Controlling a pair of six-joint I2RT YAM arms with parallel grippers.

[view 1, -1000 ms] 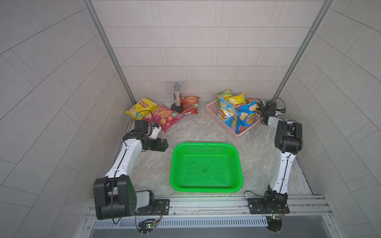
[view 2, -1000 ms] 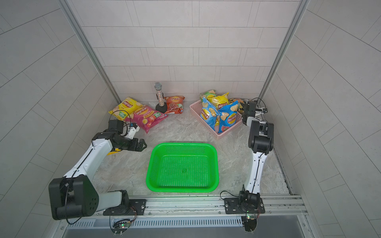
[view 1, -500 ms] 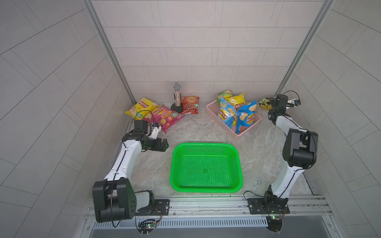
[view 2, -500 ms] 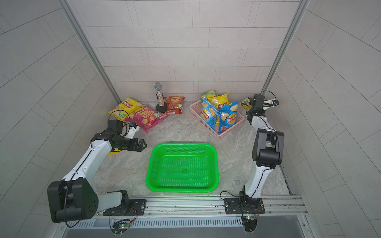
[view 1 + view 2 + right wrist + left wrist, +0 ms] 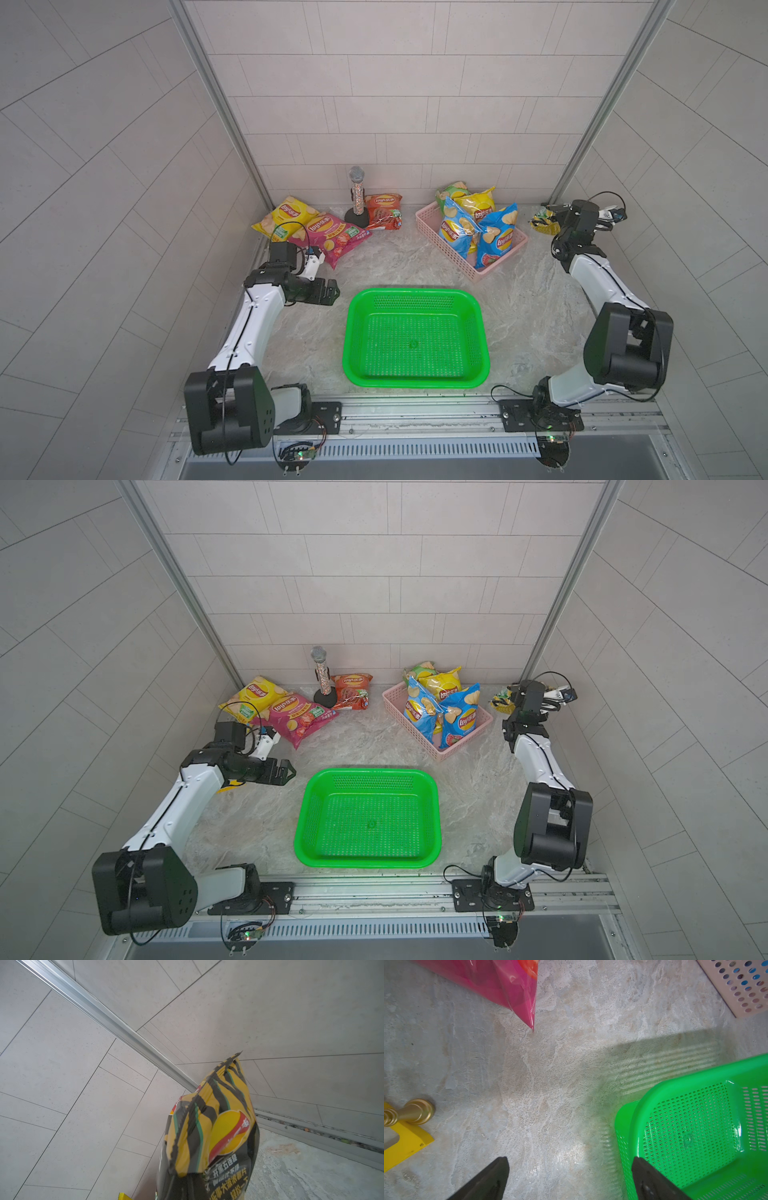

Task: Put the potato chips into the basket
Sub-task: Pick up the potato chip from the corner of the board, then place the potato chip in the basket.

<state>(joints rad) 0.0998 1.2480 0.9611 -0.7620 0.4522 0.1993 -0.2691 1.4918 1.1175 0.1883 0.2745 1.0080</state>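
The black-and-yellow bag's edge is in the fingers of my right gripper and the green basket is empty, so it should keep carrying the bag there and let it go inside.
My right gripper is shut on a black-and-yellow bag of potato chips, held off the table near the back right corner. This bag fills the lower middle of the right wrist view, and the dark fingertips show at the bottom edge, pinching it. Yellow, magenta and red bags lie at the back left. Several blue, yellow and green bags stand in a pink basket. An empty green basket sits mid-table. My left gripper stands open beside its far left corner, holding nothing.
A glittery microphone stands on a black round base between the magenta and red bags. A yellow plastic piece and a gold knob lie under my left arm. Tiled walls close in the back and both sides.
My right arm has swung right, away from the pink basket toward the back right corner, carrying the black-and-yellow bag. The left arm has stayed where it was.
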